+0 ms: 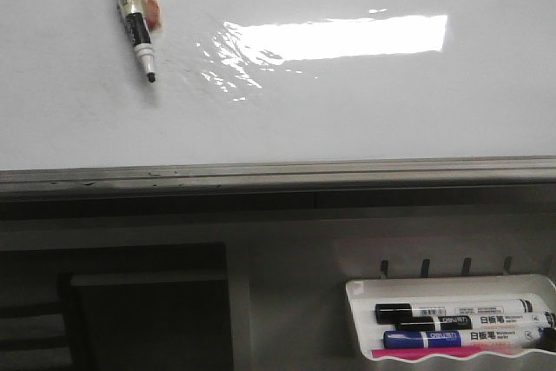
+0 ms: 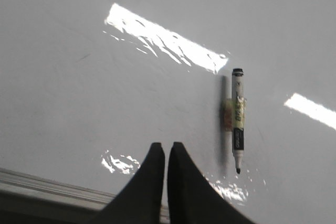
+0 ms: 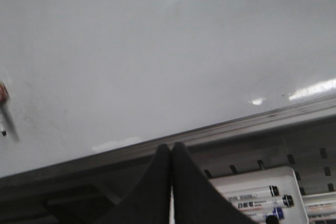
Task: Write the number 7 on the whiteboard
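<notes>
The marker's uncapped tip (image 1: 148,67) is pointing down and the marker's black band is free, so the robot's left gripper should now head toward the band (image 1: 137,29) until its fingers are on both sides of it.
The whiteboard (image 1: 365,119) fills the upper part of the front view, with a grey frame edge (image 1: 278,171) along its bottom and a bright glare patch. No number 7 shows on it. A black-tipped marker (image 1: 135,16) with a yellowish label lies against the board at the upper left, uncapped tip down. My left gripper (image 2: 167,146) is shut and empty, near the board's lower edge, apart from the marker (image 2: 238,121). My right gripper (image 3: 171,147) is shut and empty, over the frame edge (image 3: 236,124). Neither gripper shows in the front view.
A small white tray (image 1: 358,306) hangs below the board at the lower right and holds black (image 1: 452,311) and blue (image 1: 421,338) markers. It also shows in the right wrist view (image 3: 247,182). A dark opening (image 1: 148,310) lies below the board at the left.
</notes>
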